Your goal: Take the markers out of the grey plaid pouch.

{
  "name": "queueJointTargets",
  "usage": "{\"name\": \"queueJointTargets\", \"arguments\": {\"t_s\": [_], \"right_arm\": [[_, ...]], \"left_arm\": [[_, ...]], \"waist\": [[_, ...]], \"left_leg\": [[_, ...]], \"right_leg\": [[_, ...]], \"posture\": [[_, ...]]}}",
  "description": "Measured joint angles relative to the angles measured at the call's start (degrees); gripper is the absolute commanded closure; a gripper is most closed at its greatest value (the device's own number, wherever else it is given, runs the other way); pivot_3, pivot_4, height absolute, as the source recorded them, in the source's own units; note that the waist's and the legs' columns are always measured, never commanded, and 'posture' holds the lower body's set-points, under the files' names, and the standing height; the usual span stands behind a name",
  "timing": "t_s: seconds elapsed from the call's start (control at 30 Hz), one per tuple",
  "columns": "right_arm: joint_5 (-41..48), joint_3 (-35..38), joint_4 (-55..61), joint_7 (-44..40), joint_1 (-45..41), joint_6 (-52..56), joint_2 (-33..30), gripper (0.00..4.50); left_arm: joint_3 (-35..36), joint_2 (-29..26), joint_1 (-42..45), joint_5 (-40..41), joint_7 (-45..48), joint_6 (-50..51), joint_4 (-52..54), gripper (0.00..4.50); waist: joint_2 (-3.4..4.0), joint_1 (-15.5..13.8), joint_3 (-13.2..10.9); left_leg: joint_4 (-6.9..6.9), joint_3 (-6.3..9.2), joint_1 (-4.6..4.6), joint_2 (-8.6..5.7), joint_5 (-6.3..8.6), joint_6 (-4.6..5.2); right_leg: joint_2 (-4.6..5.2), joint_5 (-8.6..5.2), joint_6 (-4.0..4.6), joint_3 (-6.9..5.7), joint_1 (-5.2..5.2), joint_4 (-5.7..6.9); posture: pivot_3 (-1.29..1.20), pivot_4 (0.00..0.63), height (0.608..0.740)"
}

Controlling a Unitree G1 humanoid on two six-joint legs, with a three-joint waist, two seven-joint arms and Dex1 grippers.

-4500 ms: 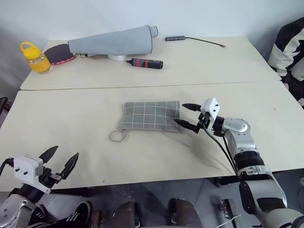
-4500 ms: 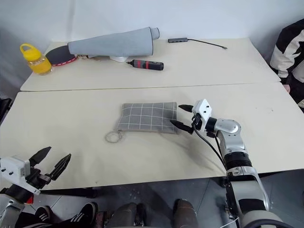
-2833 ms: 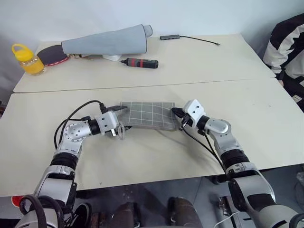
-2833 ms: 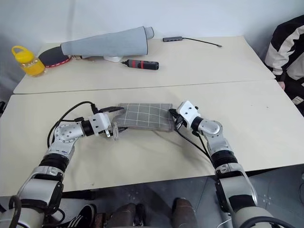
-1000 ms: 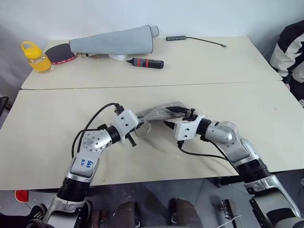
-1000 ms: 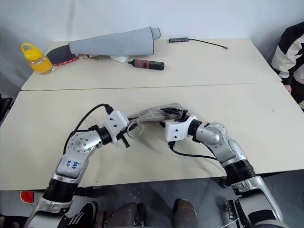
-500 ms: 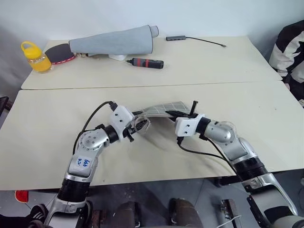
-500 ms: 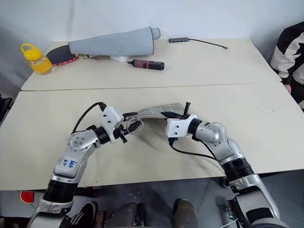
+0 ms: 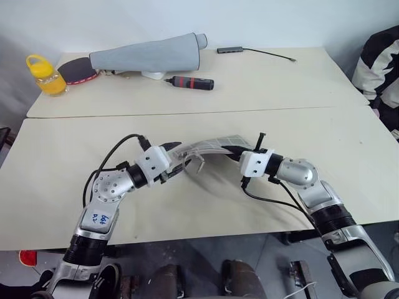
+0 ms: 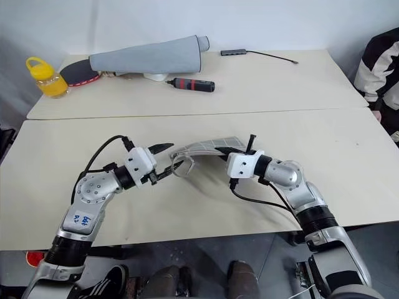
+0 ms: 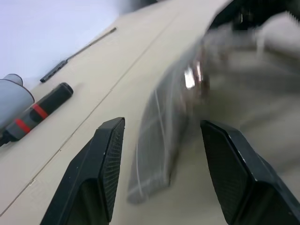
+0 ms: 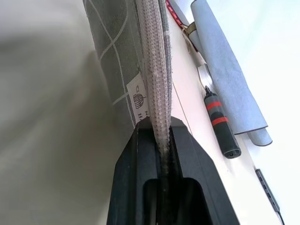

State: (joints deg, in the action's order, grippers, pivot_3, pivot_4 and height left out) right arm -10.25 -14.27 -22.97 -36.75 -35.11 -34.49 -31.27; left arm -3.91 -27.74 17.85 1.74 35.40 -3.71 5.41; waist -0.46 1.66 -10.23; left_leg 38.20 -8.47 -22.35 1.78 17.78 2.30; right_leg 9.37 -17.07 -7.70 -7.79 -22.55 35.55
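Observation:
My left gripper will close on the end of the pouch beside the dangling ring pull, so the pouch [image 9: 224, 143] will stay held when my right gripper lets go.
The grey plaid pouch [image 9: 209, 146] hangs just above the front table between my two arms, sagging toward its left end, where its ring pull [image 10: 183, 167] dangles. My right gripper [image 9: 239, 149] is shut on the pouch's right end; in the right wrist view its fingers [image 12: 140, 154] pinch the stitched edge of the pouch [image 12: 117, 42]. My left gripper [image 10: 165, 161] stands open just left of the pouch's free end and touches nothing. Between its fingers [image 11: 101, 173] the blurred pouch [image 11: 159, 136] lies ahead. The markers are hidden.
On the back table lie a long grey sleeve [image 9: 146, 55], a red paddle [image 9: 78, 70], a yellow bottle [image 9: 45, 75], a black tool with red bands [image 9: 190, 83] and a cabled adapter [image 9: 249, 51]. A person's striped sleeve [image 9: 380, 56] is at the right edge.
My right gripper has shut on the pouch's right end. My left gripper has let go of the other end, opened and drawn slightly away to the left.

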Motion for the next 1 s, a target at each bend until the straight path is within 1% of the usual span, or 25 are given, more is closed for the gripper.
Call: {"name": "queueJointTargets", "arguments": {"t_s": [0.13, 0.27, 0.43, 0.63, 0.73, 0.93, 0.97, 1.0], "right_arm": [[0.5, 0.89, 0.0, -0.11, 0.0, -0.28, -0.09, 4.5], [0.9, 1.15, -0.12, -0.37, 0.0, -0.38, -0.14, 4.5], [1.74, 1.21, -0.46, -1.49, 0.0, -0.43, -0.11, 4.5], [2.04, 1.21, 0.17, -1.86, 0.07, -0.06, 0.19, 4.5], [2.5, 1.21, 0.78, -2.19, 0.31, 0.2, 0.33, 4.5], [3.85, 1.21, 1.19, -4.24, 0.68, 0.66, 0.32, 4.5], [4.01, 1.21, 1.19, -4.45, 0.78, 0.67, 0.32, 4.5], [4.16, 1.21, 1.19, -4.54, 0.85, 0.67, 0.32, 4.5]], "left_arm": [[-0.33, -1.84, -1.23, -1.46, 0.52, -4.09, -1.92, 1.76], [0.01, -1.99, -1.35, -1.54, 0.45, -6.47, -2.16, 1.76], [-0.31, 0.22, 0.83, -2.22, -0.94, -7.71, -4.51, 1.76], [-1.38, 0.28, 1.49, -3.99, -1.5, -8.8, -6.45, 1.76], [-1.76, 0.3, 1.54, -4.43, -1.5, -8.91, -6.59, 2.36], [-1.77, 0.53, 1.66, -5.05, -1.79, -8.91, -8.37, 4.35], [-1.77, 0.56, 1.67, -5.05, -1.79, -8.91, -8.38, 4.47], [-1.77, 0.57, 1.67, -5.04, -1.73, -8.91, -8.39, 4.47]], "waist": [[0.0, -0.04, 0.0], [0.0, -0.09, 0.0], [0.0, -0.08, 0.0], [0.0, -0.01, 0.0], [0.0, -0.02, 0.0], [0.0, -0.1, 0.0], [0.0, -0.08, 0.0], [0.0, -0.05, 0.0]], "left_leg": [[0.01, 0.0, 0.0, 0.01, 0.0, 0.0], [0.01, 0.01, 0.0, -0.01, 0.0, 0.01], [0.02, 0.0, -0.01, -0.02, 0.0, 0.01], [0.0, -0.01, 0.0, 0.0, 0.0, 0.01], [0.0, 0.0, 0.0, 0.0, 0.0, 0.01], [0.02, 0.0, 0.0, -0.02, -0.01, 0.02], [0.02, 0.0, 0.0, -0.01, -0.01, 0.02], [0.02, 0.0, 0.0, -0.01, -0.01, 0.02]], "right_leg": [[0.0, 0.0, 0.0, -0.01, 0.0, 0.01], [0.03, 0.0, 0.0, -0.01, 0.01, 0.01], [0.03, 0.0, 0.0, -0.02, 0.01, 0.02], [0.01, 0.0, 0.0, -0.03, 0.0, 0.03], [0.01, 0.0, 0.0, -0.03, 0.0, 0.03], [0.02, 0.0, 0.0, -0.03, 0.01, 0.02], [0.02, 0.0, 0.0, -0.03, 0.01, 0.02], [0.01, 0.0, 0.0, -0.03, 0.01, 0.02]], "posture": [[0.0, 0.15, 0.74], [0.0, 0.15, 0.74], [0.0, 0.15, 0.74], [0.0, 0.15, 0.74], [0.0, 0.15, 0.74], [0.0, 0.15, 0.74], [0.0, 0.15, 0.74], [0.0, 0.15, 0.74]]}}
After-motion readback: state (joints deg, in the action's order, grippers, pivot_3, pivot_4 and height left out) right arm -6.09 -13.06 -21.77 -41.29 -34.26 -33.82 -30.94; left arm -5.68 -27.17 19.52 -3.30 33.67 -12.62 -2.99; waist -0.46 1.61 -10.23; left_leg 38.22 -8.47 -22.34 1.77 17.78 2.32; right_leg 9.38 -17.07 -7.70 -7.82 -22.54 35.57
